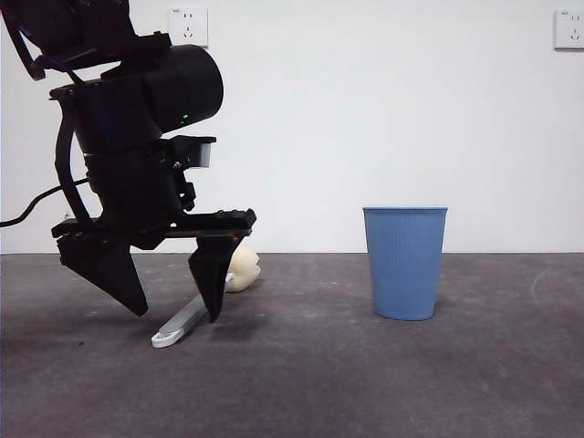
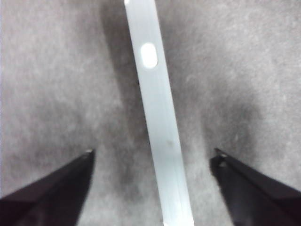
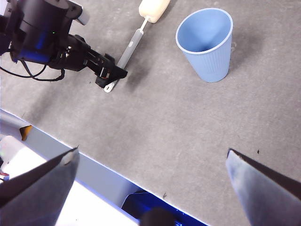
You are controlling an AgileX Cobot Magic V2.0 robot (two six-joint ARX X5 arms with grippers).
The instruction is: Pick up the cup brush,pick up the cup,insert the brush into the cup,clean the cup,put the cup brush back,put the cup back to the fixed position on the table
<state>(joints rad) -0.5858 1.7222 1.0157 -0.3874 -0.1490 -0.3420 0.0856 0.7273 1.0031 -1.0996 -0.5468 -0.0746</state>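
My gripper will insert the cup brush and the cream sponge head [image 1: 243, 269] will go all the way inside, because the head looks narrower than the blue cup's wide opening [image 1: 405, 209].
The cup brush [image 1: 185, 322] lies flat on the table [image 1: 365, 383], its cream sponge head [image 1: 243, 270] toward the back wall. My left gripper [image 1: 176, 313] is down over it, open, one jaw on either side of the grey handle [image 2: 157, 122] without touching it. The blue ribbed cup [image 1: 405, 263] stands upright to the right, well away from the brush. My right gripper [image 3: 153, 151] hangs open and high above the table with nothing in it. From up there I see the cup [image 3: 207, 47], the brush [image 3: 131, 44] and the left gripper [image 3: 110, 75].
The table's near edge [image 3: 51, 137] runs below the right gripper, with equipment beyond it. Two wall sockets [image 1: 188, 26] [image 1: 568, 29] sit on the white back wall. A black cable [image 1: 27, 214] trails off the left arm.
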